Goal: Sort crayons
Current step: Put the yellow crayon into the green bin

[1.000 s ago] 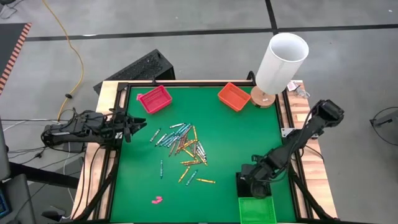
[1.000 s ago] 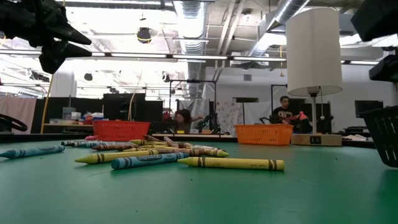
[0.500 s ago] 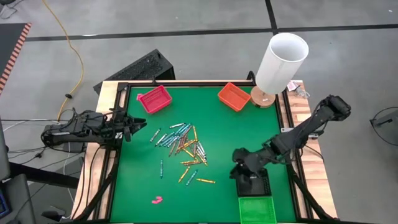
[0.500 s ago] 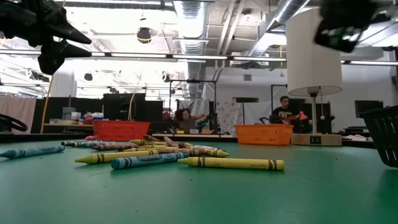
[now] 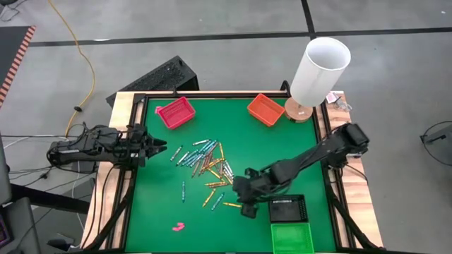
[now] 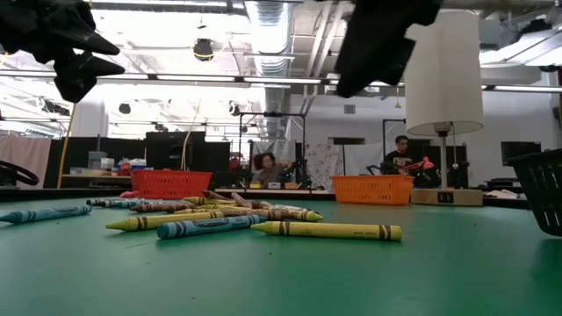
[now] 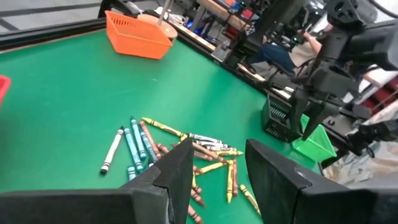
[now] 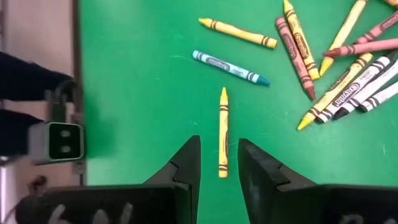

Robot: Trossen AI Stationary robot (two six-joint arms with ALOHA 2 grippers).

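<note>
I should keep lowering my right gripper, as the single yellow crayon (image 8: 224,118) lies clear of the blue crayon and in line with its open fingers, until they straddle its body (image 8: 223,142).
Many crayons (image 5: 208,166) lie in a loose heap on the green table, blue, yellow, reddish and white ones, also seen in the left wrist view (image 7: 186,149). A single yellow crayon (image 8: 222,130) lies flat at the heap's near right side. My right gripper (image 8: 219,152) hangs open above this crayon, pointing steeply down, its fingers clear of it; in the high view it is (image 5: 247,204). My left gripper (image 7: 217,158) stands open and empty over the table's left edge (image 5: 152,149), pointing across toward the heap.
A pink-red tray (image 5: 174,113) and an orange tray (image 5: 265,109) stand at the far edge. A black tray (image 5: 287,209) and a green tray (image 5: 292,238) stand near right. A white-shaded lamp (image 5: 318,70) is far right; a pink lump (image 5: 179,226) lies near.
My right gripper has swung from above the black tray toward the table's left, rising a little, and now hangs over the yellow crayon beside the heap. The crayons have not moved.
</note>
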